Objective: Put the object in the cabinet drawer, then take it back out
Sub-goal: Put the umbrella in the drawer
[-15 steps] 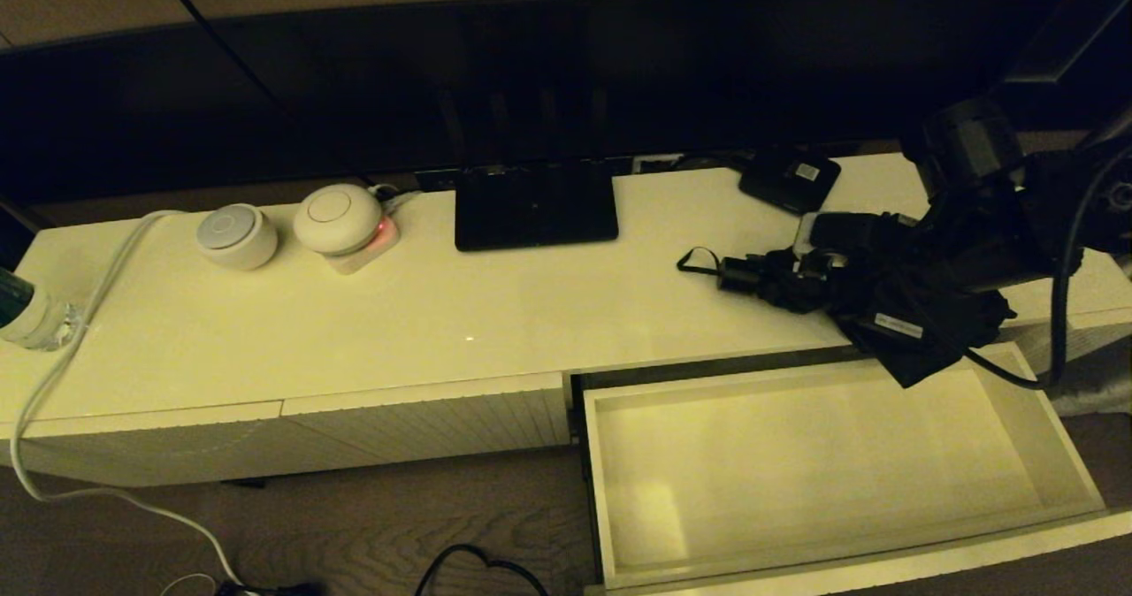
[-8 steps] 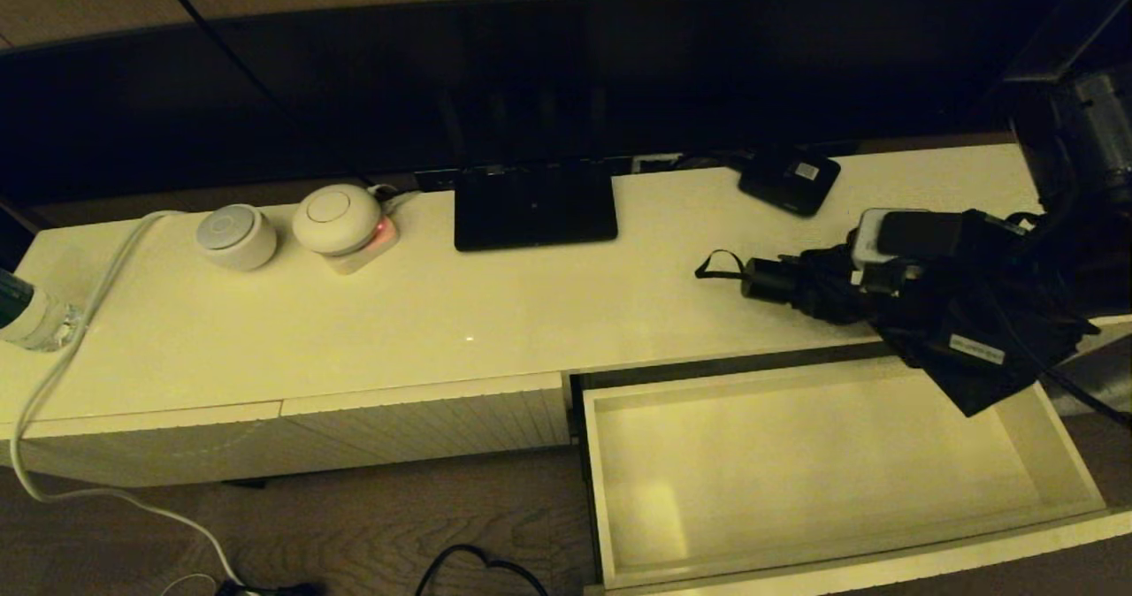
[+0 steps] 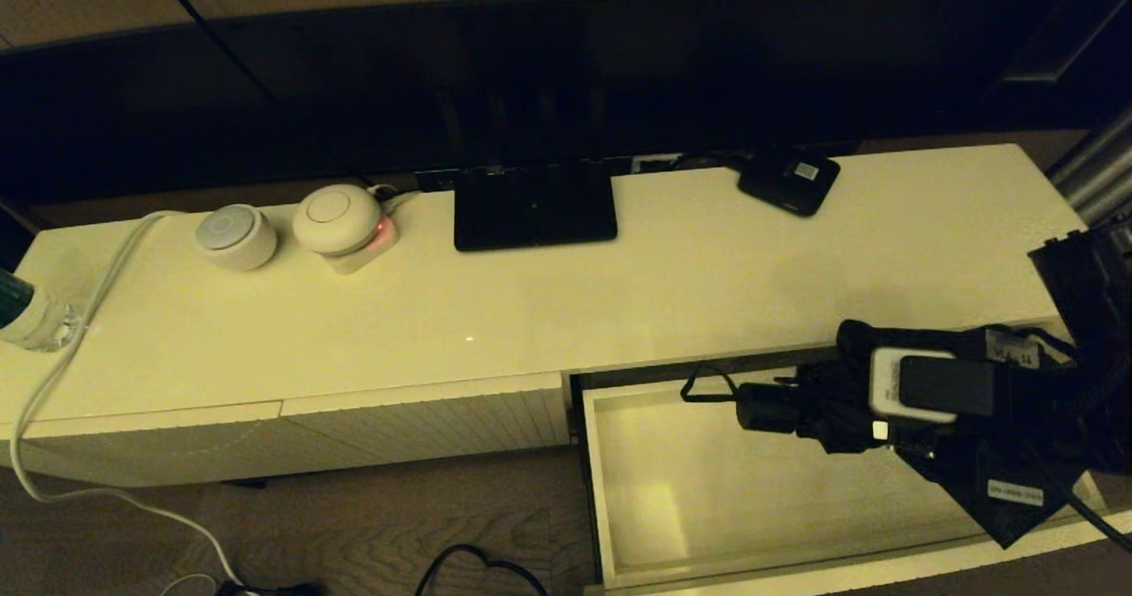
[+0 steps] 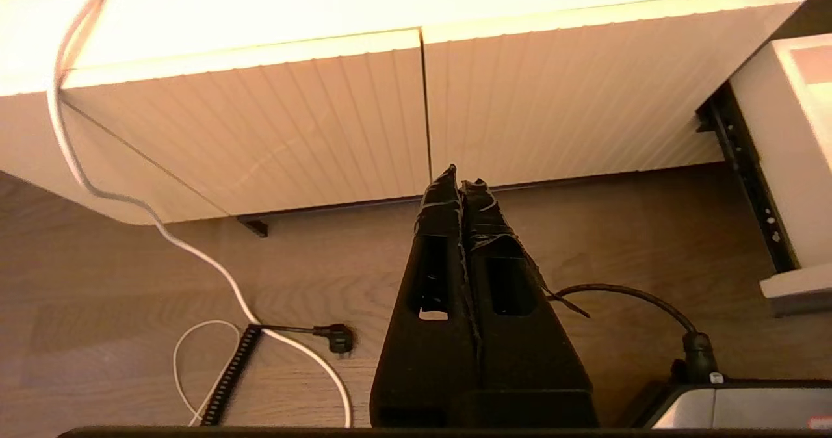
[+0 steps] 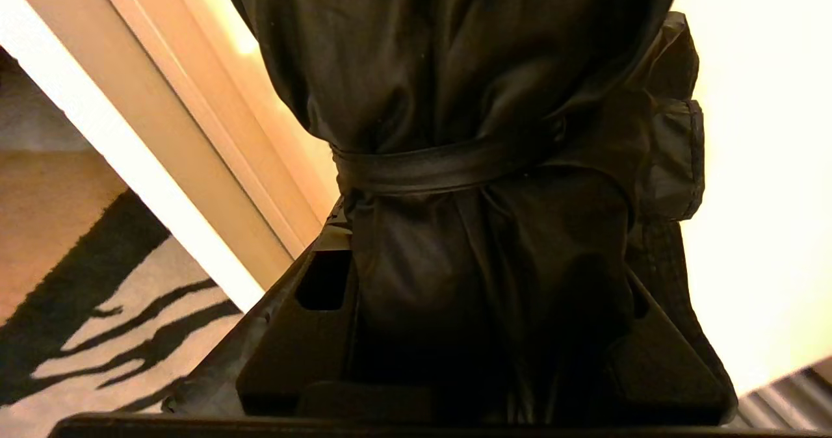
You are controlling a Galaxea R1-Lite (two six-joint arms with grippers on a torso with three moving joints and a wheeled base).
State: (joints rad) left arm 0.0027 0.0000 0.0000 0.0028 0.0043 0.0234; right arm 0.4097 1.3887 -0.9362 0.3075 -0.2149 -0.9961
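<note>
My right gripper is holding the black umbrella [image 3: 769, 407] so that it points along the length of the open, empty drawer. It should keep lowering the umbrella until the umbrella rests on the drawer's bottom [image 3: 722, 474].
The black folding umbrella [image 3: 968, 477] hangs over the right half of the open cream drawer [image 3: 591, 490]. Its short handle [image 3: 766, 406] and wrist loop [image 3: 703, 385] point toward the drawer's left. My right gripper [image 3: 893, 401] is shut on the umbrella's strapped middle. In the right wrist view the baggy fabric [image 5: 468, 100] fills the space between both fingers [image 5: 305, 334], with the drawer's wall [image 5: 214, 139] beside it. I cannot tell whether the umbrella touches the drawer floor. My left gripper [image 4: 460, 179] is shut on nothing, low in front of the closed ribbed fronts [image 4: 292, 119].
On the cabinet top [image 3: 495, 313] stand a black screen base [image 3: 535, 207], a small flat black box with a white label [image 3: 790, 180], two round white devices [image 3: 236, 235] [image 3: 338, 217] and a bottle [image 3: 22, 313]. A white cable [image 3: 62, 357] trails to the floor.
My right gripper has carried the umbrella off the cabinet top, first rightward, then back toward me, so it now hangs over the open drawer. The left arm has not moved.
</note>
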